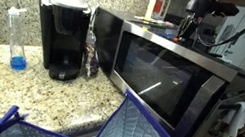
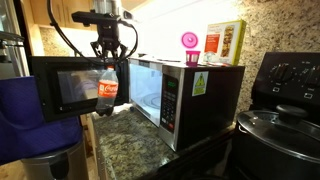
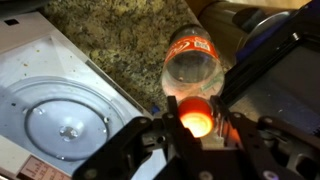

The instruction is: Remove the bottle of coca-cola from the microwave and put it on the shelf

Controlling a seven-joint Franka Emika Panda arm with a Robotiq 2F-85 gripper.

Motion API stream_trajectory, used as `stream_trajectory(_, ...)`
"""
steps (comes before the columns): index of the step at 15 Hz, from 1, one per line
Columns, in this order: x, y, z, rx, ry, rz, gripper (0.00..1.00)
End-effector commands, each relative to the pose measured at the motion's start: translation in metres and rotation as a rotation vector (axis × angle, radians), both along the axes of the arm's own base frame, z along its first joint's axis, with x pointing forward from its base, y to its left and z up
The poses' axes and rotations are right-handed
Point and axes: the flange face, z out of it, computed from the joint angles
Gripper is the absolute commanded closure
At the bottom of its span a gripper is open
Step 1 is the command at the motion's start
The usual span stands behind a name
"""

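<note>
The bottle of coca-cola [image 2: 107, 88] is hanging upright over a clear patch of granite counter [image 2: 122, 122]. My gripper should keep lowering it until its bottom rests there, then let go.
The bottle of coca-cola [image 2: 107, 89] hangs upright from my gripper [image 2: 107, 62], which is shut on its reddish cap [image 3: 194, 113]. It is held in the air in front of the open microwave [image 2: 185, 95], above the granite counter [image 2: 130, 140]. In the wrist view I look down the bottle [image 3: 192, 60] onto the counter, with the microwave's white cavity and round turntable [image 3: 65, 125] at the left. In an exterior view the microwave [image 1: 177, 78] shows its dark glass door side, and the gripper [image 1: 192, 28] is behind it; the bottle is hidden there.
The open microwave door [image 2: 65, 85] stands beside the bottle. A black coffee maker [image 1: 62, 36] and a clear unlabelled bottle [image 1: 91, 53] with a little blue liquid [image 1: 18, 40] stand on the counter. A blue quilted bag [image 1: 112, 128] is in front. A box sits on the microwave. A stove [image 2: 285, 110] is alongside.
</note>
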Motion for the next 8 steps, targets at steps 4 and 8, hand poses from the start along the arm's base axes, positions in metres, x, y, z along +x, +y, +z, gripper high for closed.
stream_trajectory(4, -0.020, 0.015, -0.049, 0.024, -0.168, -0.245, 0.85)
stream_trajectory(8, -0.022, 0.018, -0.055, -0.050, -0.226, -0.329, 0.85)
